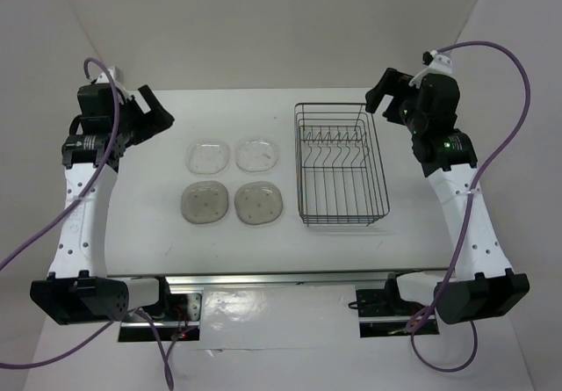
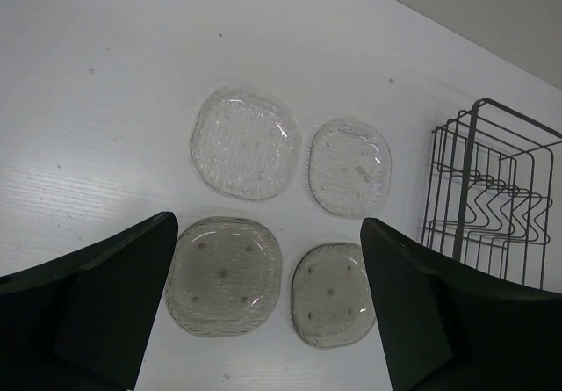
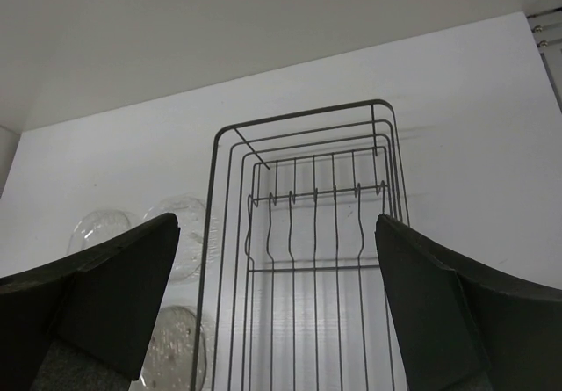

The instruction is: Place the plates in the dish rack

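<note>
I can see the rim of the nearest clear plate [image 1: 189, 157] lying free toward my open left gripper, so I should now move down to that rim until my fingers are on both sides of it.
Four rounded-square plates lie flat in a two-by-two group left of centre. The two clear plates [image 1: 208, 155] [image 1: 258, 154] are at the back. The two greyish-tan plates [image 1: 205, 201] [image 1: 258, 202] are in front. The dark wire dish rack [image 1: 341, 164] stands to their right and holds nothing. My left gripper [image 1: 154, 114] is open and empty, raised at the back left; in the left wrist view [image 2: 268, 224] it looks down on the tinted plates [image 2: 224, 274] [image 2: 334, 294]. My right gripper [image 1: 382, 92] is open and empty, raised behind the rack [image 3: 316, 268].
White walls enclose the table at the back and sides. Purple cables loop from both arms. In the left wrist view the rack's corner [image 2: 492, 206] stands at the right edge. In the right wrist view a clear plate [image 3: 180, 233] shows left of the rack.
</note>
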`<move>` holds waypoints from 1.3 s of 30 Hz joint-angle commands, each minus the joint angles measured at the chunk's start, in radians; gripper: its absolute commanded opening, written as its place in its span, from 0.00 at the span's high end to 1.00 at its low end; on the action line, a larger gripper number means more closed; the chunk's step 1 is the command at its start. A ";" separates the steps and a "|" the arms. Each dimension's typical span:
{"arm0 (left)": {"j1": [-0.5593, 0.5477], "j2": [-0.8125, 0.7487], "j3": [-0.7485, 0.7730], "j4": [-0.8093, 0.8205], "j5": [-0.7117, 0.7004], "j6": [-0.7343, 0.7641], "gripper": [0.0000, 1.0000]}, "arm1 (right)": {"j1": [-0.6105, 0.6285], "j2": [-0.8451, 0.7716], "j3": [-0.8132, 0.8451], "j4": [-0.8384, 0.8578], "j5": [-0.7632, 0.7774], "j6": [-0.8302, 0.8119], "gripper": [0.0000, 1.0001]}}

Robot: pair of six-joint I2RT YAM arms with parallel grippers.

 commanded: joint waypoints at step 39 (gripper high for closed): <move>-0.087 0.796 -0.037 0.312 -0.264 -0.006 0.30 | 0.279 0.075 -0.343 0.423 -0.217 -0.044 0.00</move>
